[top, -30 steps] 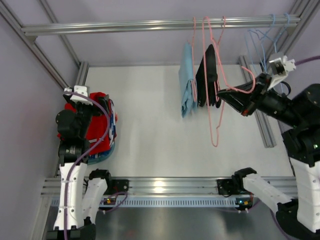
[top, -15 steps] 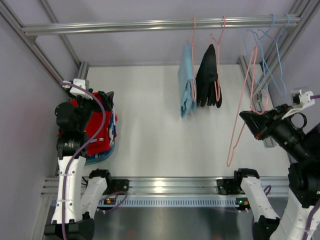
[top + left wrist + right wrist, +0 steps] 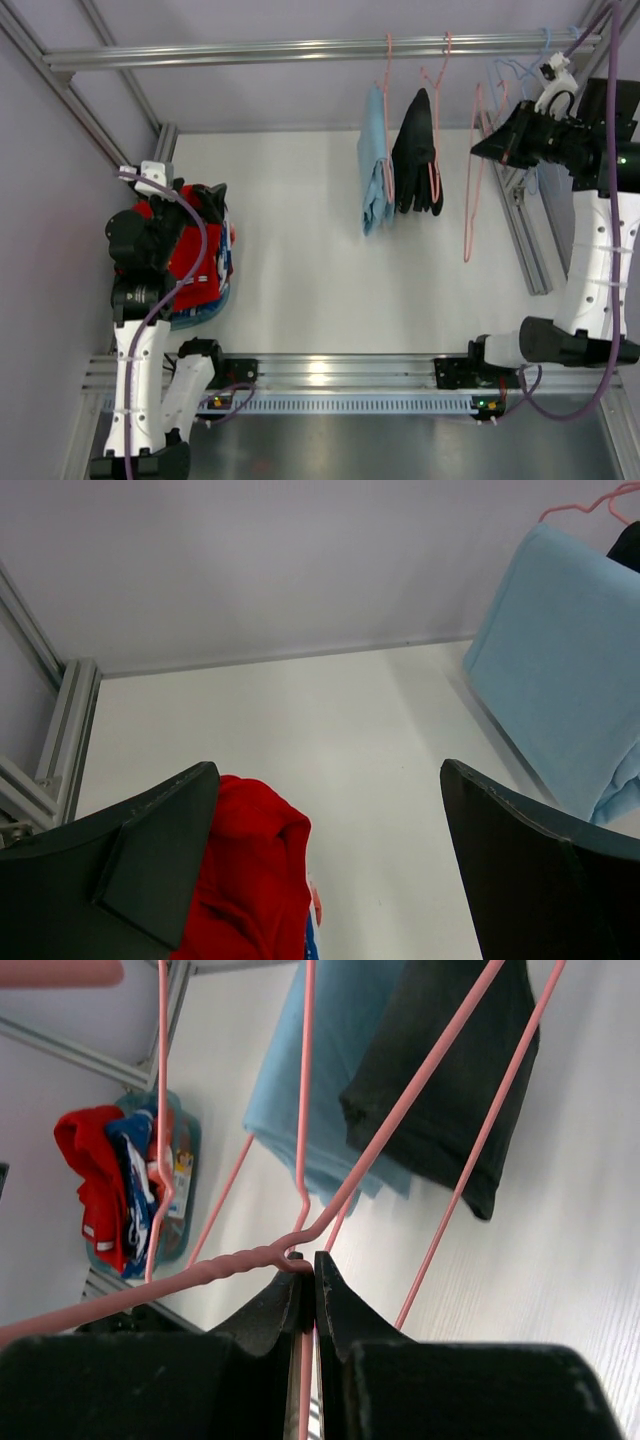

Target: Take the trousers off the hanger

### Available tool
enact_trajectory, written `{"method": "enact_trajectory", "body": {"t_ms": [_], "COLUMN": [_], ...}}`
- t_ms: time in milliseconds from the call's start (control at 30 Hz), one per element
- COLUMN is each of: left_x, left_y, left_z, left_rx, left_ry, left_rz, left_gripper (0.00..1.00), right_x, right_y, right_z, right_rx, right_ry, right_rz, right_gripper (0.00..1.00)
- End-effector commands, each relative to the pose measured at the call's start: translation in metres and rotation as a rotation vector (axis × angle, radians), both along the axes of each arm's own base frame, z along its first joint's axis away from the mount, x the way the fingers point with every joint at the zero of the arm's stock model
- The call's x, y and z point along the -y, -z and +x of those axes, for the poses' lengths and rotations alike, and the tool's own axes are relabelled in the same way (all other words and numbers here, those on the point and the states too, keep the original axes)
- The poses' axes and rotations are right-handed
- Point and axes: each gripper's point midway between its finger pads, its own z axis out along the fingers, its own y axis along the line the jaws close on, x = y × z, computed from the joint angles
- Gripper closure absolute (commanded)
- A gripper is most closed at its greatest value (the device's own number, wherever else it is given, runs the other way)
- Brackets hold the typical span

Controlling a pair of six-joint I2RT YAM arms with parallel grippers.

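The pink hanger (image 3: 255, 1258) is held by its neck in my right gripper and its hook is free, so I go on raising it toward the open rail (image 3: 500, 45) until the hook rests there.
The red trousers (image 3: 195, 255) lie crumpled on a pile at the table's left side, off any hanger. They also show in the left wrist view (image 3: 245, 880) and the right wrist view (image 3: 92, 1185). My left gripper (image 3: 207, 210) hovers over them, open and empty (image 3: 330, 770). My right gripper (image 3: 480, 150) is raised at the back right, close to the rail. It is shut on the neck of the bare pink hanger (image 3: 468, 190), with the wire pinched between the jaws (image 3: 308, 1260).
A light blue garment (image 3: 375, 165) and a black garment (image 3: 415, 150) hang on pink hangers from the top rail (image 3: 250, 52). Light blue wire hangers (image 3: 520, 75) hang at the rail's right end. A blue-green container (image 3: 205, 308) lies under the clothes pile.
My right arm has carried the bare pink hanger from beside the black garment out to the right, then towards the back right of the rail. The left gripper has barely moved.
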Motion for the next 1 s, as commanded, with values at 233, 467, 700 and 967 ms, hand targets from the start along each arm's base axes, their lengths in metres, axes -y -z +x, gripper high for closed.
{"method": "enact_trajectory", "body": {"t_ms": [233,467,700,967], "left_x": [-0.004,0.001,0.000,-0.002], "left_y": [-0.013,-0.011,-0.015,-0.013], "left_z": [-0.010,-0.010,-0.012,-0.015], "left_rx": [0.068,0.058,0.069,0.071], "left_ry": [-0.030,-0.002,-0.008,-0.022], "left_rz": [0.001,-0.027,-0.026,-0.033], "left_gripper": [0.02,0.02,0.02,0.02], "right_x": [0.022,0.028,0.034,0.040], "right_y": [-0.047,-0.076,-0.058,-0.048], "right_z": [0.066,0.109,0.145,0.176], "right_rx": [0.136,0.254,0.212,0.206], "right_ry": [0.068,0.089,0.126,0.159], "right_rz": [-0.023,-0.004,0.028,0.049], "right_gripper": [1.00,1.00,1.00,1.00]}}
